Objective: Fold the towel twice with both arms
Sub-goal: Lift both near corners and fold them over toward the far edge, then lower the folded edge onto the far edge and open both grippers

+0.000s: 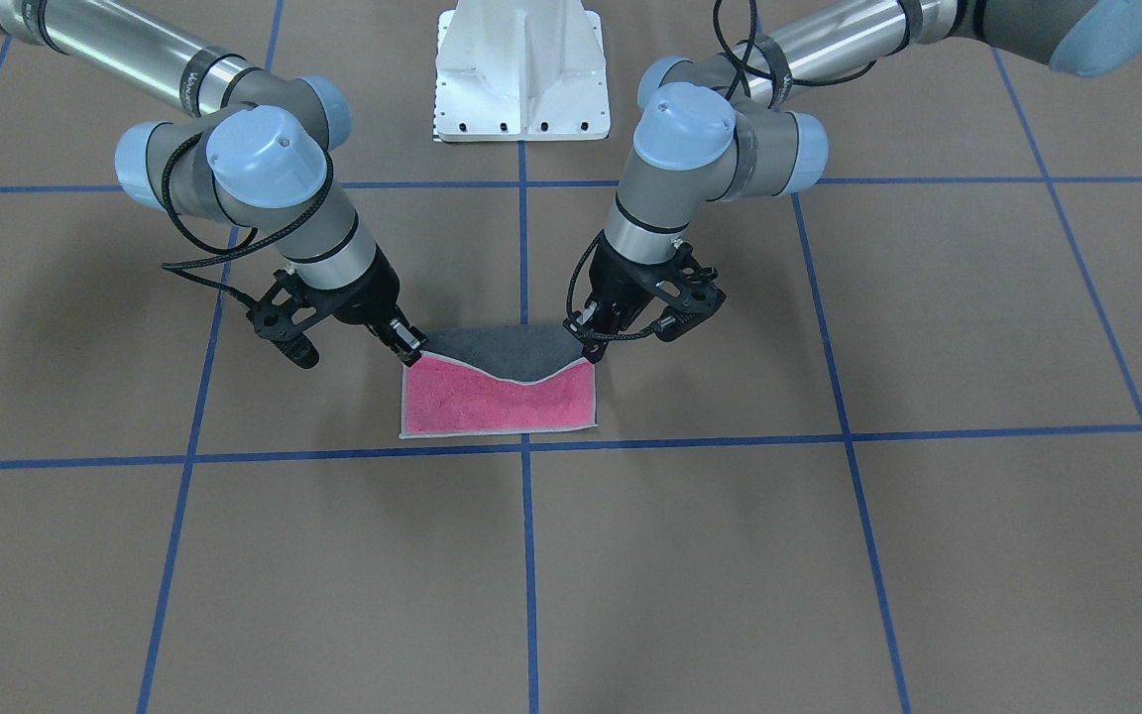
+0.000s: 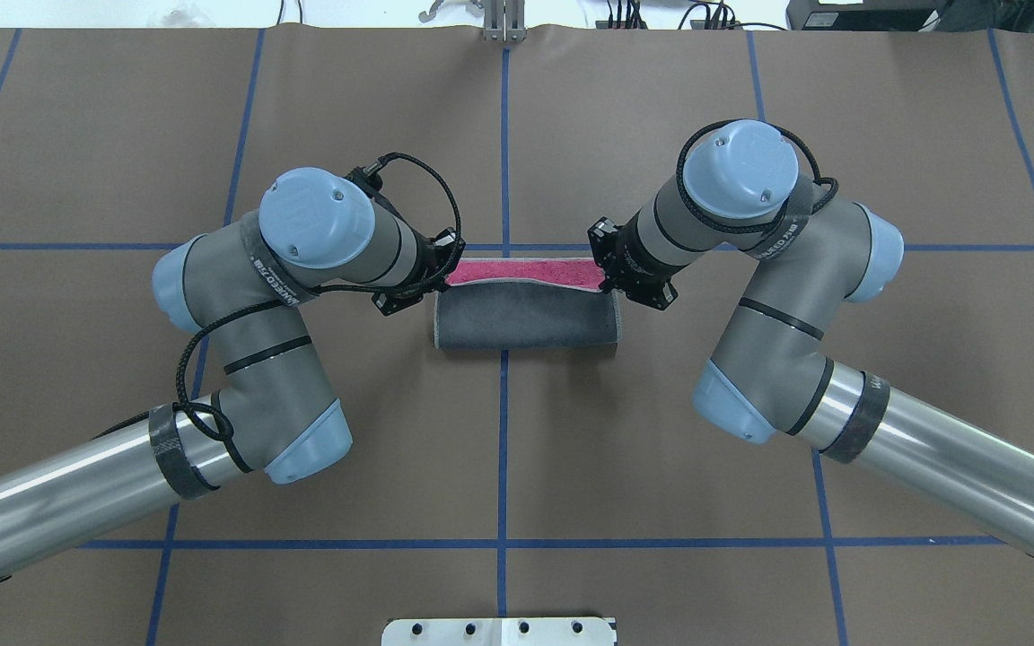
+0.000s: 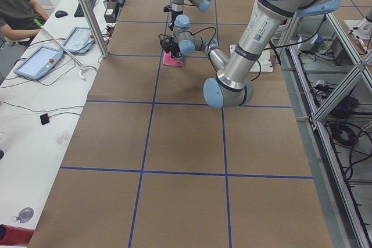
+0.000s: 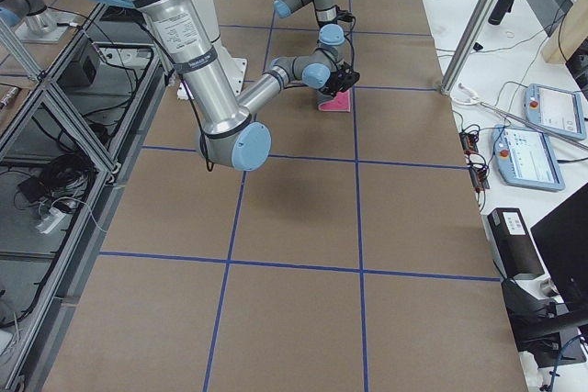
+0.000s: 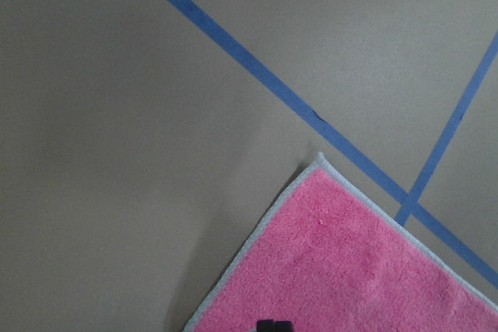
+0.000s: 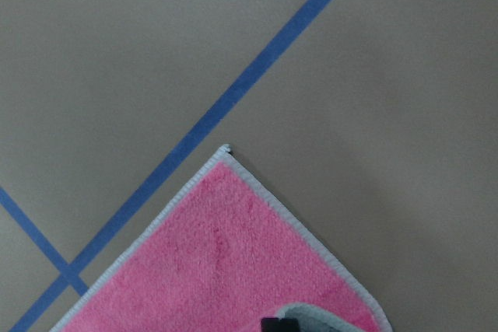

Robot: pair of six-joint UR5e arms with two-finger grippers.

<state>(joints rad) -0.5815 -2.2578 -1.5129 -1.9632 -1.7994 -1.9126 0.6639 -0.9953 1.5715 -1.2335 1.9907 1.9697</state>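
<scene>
My left gripper should keep moving its corner toward the towel's far pink corner [image 1: 592,424] until the two meet and then let go, because the towel's raised edge [image 1: 519,382] runs squarely across the pink half.
The towel [image 1: 502,402] lies at the table's middle, pink face up on its far half, with its dark grey face [image 2: 526,314] curled over from the robot's side. My left gripper [image 1: 591,347] is shut on one lifted corner and my right gripper [image 1: 410,347] on the other. The raised edge sags between them. In the overhead view the left gripper [image 2: 442,274] and right gripper [image 2: 609,278] sit at the ends of the pink strip [image 2: 526,269]. The left wrist view shows a flat pink corner [image 5: 350,270], as does the right wrist view [image 6: 218,262].
The white pedestal base [image 1: 521,69] stands behind the towel on the robot's side. Blue tape lines [image 1: 527,555] grid the brown table. A desk with tablets [image 3: 38,62] and a seated person [image 3: 17,4] are beyond the table's far edge.
</scene>
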